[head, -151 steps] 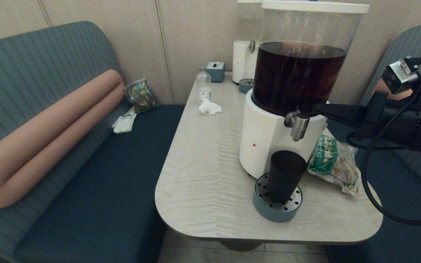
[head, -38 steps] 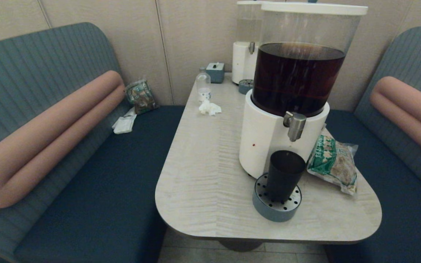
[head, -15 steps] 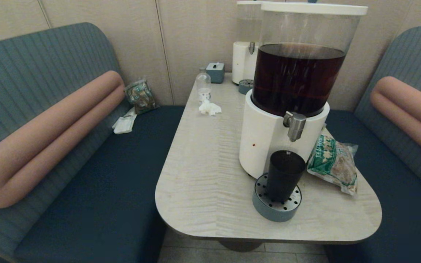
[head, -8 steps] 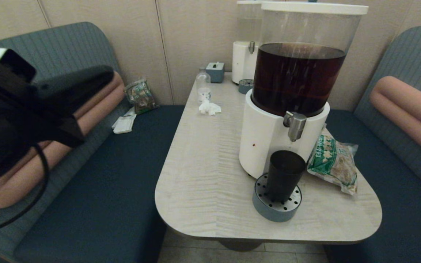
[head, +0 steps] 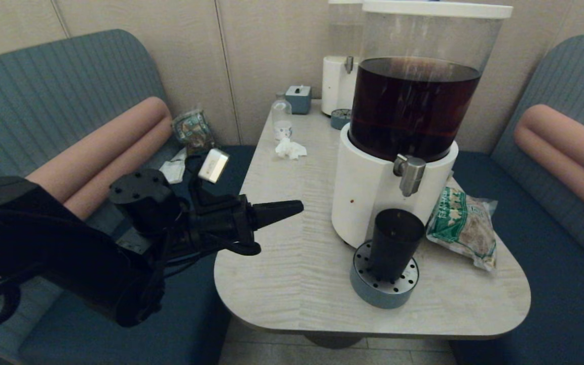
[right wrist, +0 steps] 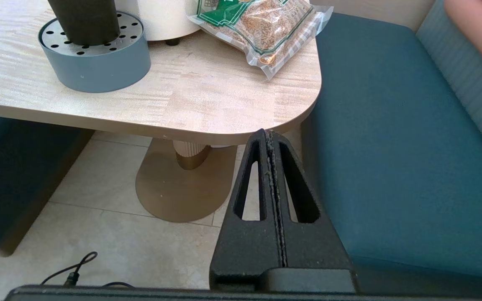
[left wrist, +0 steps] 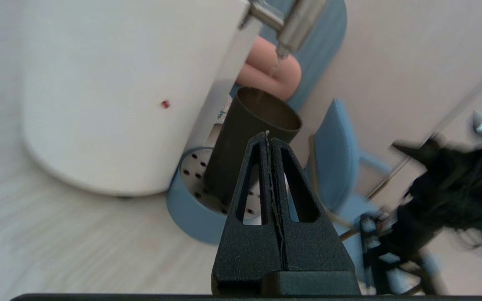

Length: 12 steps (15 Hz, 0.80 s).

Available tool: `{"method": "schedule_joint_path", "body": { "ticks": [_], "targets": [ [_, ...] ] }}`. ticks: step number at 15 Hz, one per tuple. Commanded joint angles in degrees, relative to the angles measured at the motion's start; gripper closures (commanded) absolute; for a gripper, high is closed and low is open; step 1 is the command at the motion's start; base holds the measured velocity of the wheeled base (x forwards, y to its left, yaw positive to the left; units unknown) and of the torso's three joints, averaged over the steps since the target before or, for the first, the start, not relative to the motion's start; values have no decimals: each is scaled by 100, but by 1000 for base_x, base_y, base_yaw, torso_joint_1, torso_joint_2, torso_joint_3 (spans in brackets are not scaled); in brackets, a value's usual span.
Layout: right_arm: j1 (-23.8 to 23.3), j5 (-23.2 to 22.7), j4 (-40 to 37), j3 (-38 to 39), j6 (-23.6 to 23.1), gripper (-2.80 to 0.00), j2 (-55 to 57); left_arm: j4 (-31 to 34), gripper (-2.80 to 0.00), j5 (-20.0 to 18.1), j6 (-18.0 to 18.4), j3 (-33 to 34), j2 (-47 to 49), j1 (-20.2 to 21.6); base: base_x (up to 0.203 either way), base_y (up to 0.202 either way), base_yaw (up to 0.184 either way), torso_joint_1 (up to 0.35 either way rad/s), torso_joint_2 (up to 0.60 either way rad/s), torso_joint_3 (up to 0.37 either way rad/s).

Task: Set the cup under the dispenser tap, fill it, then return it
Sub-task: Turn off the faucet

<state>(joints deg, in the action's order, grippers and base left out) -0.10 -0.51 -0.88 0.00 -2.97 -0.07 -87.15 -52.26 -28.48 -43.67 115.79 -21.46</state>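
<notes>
Next, I raise my left gripper to the top of the tap [head: 414, 161] and work its lever before the cup leaves, as a thin trickle [left wrist: 275, 67] runs from tap to cup.
The dark cup [head: 396, 243] stands upright on a round blue-grey drip tray [head: 360, 284], directly under the silver dispenser tap [head: 410, 173] of the white-based dispenser [head: 365, 192] holding dark brown liquid. My left gripper [head: 299, 205] is shut and empty. It hovers over the table's left part, pointing toward the cup and well short of it. In the left wrist view the cup [left wrist: 241, 142] lies beyond the left gripper [left wrist: 267, 133], and a thin trickle hangs below the tap [left wrist: 295, 21]. My right gripper [right wrist: 268, 133] is shut, low beside the table's near right corner.
A green-printed snack bag [head: 462, 228] lies right of the dispenser. At the table's [head: 282, 253] far end are a small clear bottle [head: 282, 119], a crumpled tissue [head: 290, 148], a small box [head: 299, 99] and a second pale dispenser [head: 340, 76]. Benches flank the table.
My left arm has swung in from over the left bench, down to the table's left edge, pointing at the cup. The right arm left the tap earlier. The cup has not moved.
</notes>
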Motion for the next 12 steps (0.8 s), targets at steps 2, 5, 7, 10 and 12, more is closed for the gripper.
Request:
{"method": "schedule_joint_path", "body": {
  "ticks": [2,5,7,10,12],
  "targets": [
    [1,-2,0,0,-1,0,7,-51,0,-36,43,-145,217,-139,0,0,0,0,0,0],
    [1,-2,0,0,-9,0,7,-51,0,-39,-587,-205,31,-142,0,0,0,0,0,0],
    [1,-2,0,0,-10,0,7,-51,0,-33,-1224,-416,-72,-176,0,0,0,0,0,0],
    [1,-2,0,0,-8,0,7,-51,0,260,-2782,-966,-88,-355,0,0,0,0,0,0],
    [1,-2,0,0,-10,0,7,-51,0,885,-4044,-1540,-47,-543,0,0,0,0,0,0]
  ]
}}
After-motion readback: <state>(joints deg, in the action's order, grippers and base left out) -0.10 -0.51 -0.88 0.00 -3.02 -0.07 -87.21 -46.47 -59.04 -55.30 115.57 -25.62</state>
